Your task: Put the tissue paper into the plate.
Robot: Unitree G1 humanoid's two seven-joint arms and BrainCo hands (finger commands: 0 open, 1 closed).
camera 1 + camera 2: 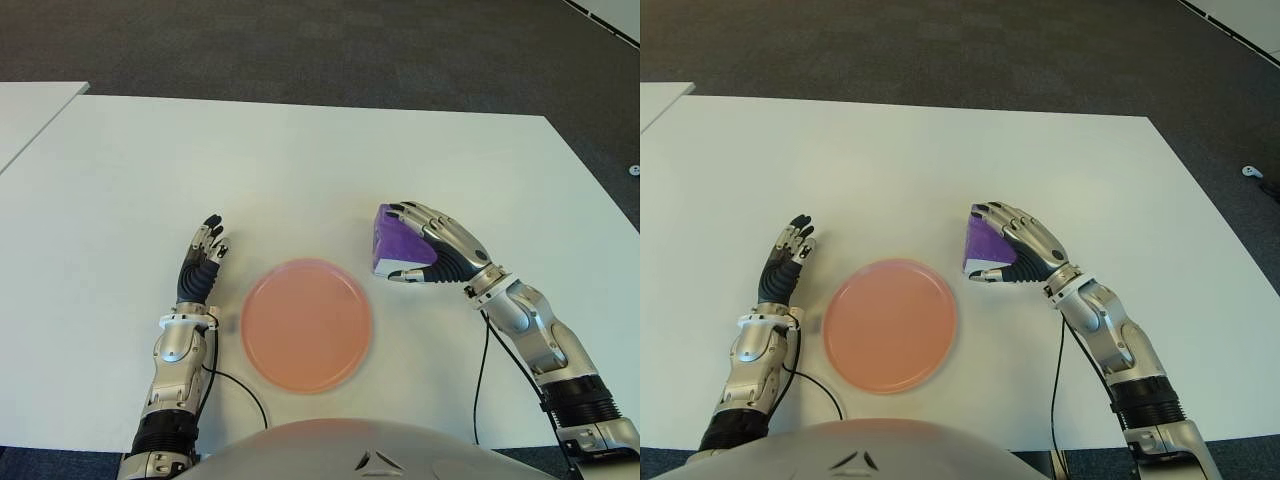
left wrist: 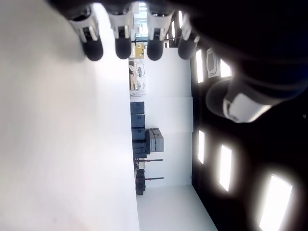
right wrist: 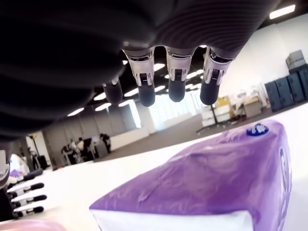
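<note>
My gripper will make the tissue paper [image 1: 398, 241] buckle and crease between my fingers and thumb [image 1: 408, 274] when I lift it, because they reach across the soft purple pack.
The tissue paper is a purple soft pack [image 1: 397, 246] lying on the white table [image 1: 300, 160], just right of the pink plate's far edge. My right hand [image 1: 425, 240] reaches over it from the right, its fingers [image 3: 175, 84] spread above the pack's top and its thumb by the near side. The right wrist view shows a gap between the fingertips and the pack [image 3: 216, 173], so nothing is gripped. The round pink plate [image 1: 306, 323] has nothing in it and sits near the table's front edge. My left hand [image 1: 203, 258] shows left of the plate, fingers extended.
A second white table [image 1: 30, 110] stands at the far left, across a narrow gap. Dark carpet [image 1: 300, 45] lies beyond the table's far edge. A black cable [image 1: 482, 370] hangs from my right wrist.
</note>
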